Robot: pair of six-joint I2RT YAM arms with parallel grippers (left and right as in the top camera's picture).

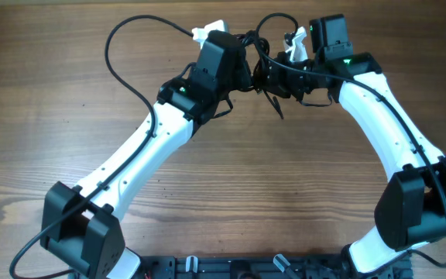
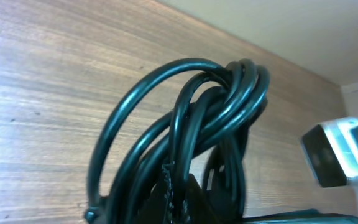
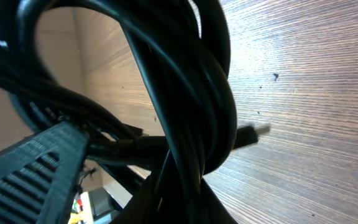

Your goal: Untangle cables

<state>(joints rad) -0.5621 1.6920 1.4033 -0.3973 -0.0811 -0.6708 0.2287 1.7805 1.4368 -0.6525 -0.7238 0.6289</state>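
The robot's right gripper is holding the thick twist of cables [image 1: 262, 73], so the left gripper goes on pulling one cable end away from the loops [image 2: 232, 84] until it stretches out, and then lets it go.
A knotted bundle of thin black cables [image 1: 268, 76] hangs between my two grippers at the far middle of the table, held above the wood. My left gripper [image 1: 248, 68] is shut on the bundle's left side. In the left wrist view the loops [image 2: 219, 102] rise out of its jaws [image 2: 188, 202]. My right gripper [image 1: 289, 79] is shut on the right side. In the right wrist view the thick twist of cables [image 3: 194, 93] fills the frame above its jaws [image 3: 188, 199]. A small plug end [image 3: 253, 133] sticks out to the right. A loose cable end [image 1: 277, 108] dangles below the bundle.
The wooden table [image 1: 68, 155] spreads out all around. A black arm wire [image 1: 108, 46] loops out to the left of my left wrist, and another [image 1: 273, 19] arcs above the bundle. The arm bases stand at the near edge [image 1: 84, 232].
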